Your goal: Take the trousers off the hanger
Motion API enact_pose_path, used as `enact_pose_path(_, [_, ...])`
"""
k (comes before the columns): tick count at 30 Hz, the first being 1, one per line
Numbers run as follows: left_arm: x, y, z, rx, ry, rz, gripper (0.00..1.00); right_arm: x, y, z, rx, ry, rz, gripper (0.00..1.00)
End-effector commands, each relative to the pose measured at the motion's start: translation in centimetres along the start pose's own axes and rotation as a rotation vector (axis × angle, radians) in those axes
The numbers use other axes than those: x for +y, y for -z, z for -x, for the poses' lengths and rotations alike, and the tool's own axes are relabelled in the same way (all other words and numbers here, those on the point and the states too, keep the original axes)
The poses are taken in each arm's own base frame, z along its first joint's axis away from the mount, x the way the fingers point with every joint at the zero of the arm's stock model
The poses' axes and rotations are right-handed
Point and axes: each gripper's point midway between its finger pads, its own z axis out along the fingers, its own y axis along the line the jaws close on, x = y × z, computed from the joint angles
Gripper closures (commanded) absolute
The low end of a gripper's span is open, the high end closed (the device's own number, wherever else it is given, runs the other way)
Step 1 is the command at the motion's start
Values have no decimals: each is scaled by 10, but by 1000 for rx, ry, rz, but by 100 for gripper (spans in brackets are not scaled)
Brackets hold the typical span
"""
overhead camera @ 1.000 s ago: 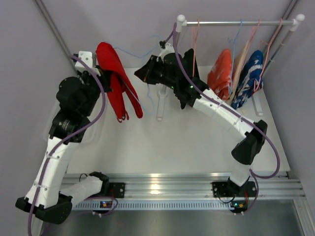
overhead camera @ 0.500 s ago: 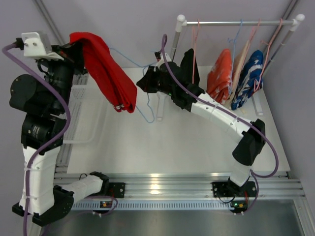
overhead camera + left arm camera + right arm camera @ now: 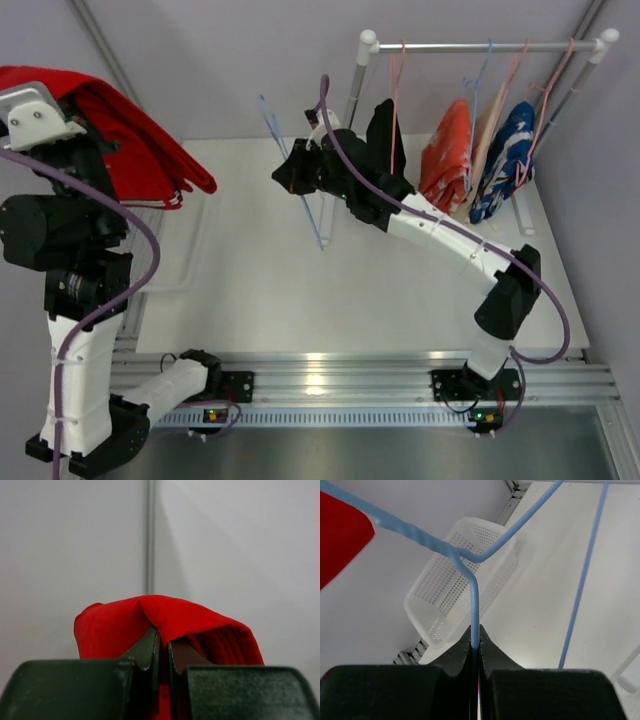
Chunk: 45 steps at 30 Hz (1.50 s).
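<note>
The red trousers (image 3: 140, 140) are hanging free of the blue hanger. My left gripper should next let them down into the open white basket (image 3: 178, 245) until they are lying inside.
The red trousers (image 3: 140, 150) hang bunched from my left gripper (image 3: 162, 647), which is shut on a fold of them (image 3: 200, 622), raised high at the far left. They are apart from the blue wire hanger (image 3: 300, 195). My right gripper (image 3: 287, 175) is shut on the hanger's neck (image 3: 473, 600) and holds it bare above the table, left of the rail post. The black trousers (image 3: 384, 135) hang on the rail just behind my right arm.
A white perforated basket (image 3: 465, 570) (image 3: 165, 255) lies at the table's left edge, below the raised left arm. The rail (image 3: 480, 45) at the back right carries an orange-and-white garment (image 3: 450, 150), a blue-and-white garment (image 3: 508, 150) and a beige garment.
My left arm has swung up and to the left, pulling the red trousers off the blue hanger. The hanger stays in my right gripper, now bare.
</note>
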Motion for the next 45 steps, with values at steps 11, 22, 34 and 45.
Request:
enact_pose_path(11, [106,67,-43,-106,-437,387,100,62,59,50,-104,80,213,100])
enact_pose_path(22, [130,102,-123,30,-625,431,100,71,76,53,-102,108,258,100])
enact_pose_path(34, [106,55,-256,167,-609,231,100,90,107,73,-157,184,334,100])
enact_pose_path(45, [61,-34,-415,346,-472,-80,100,67,180,72,-237,334,301,100])
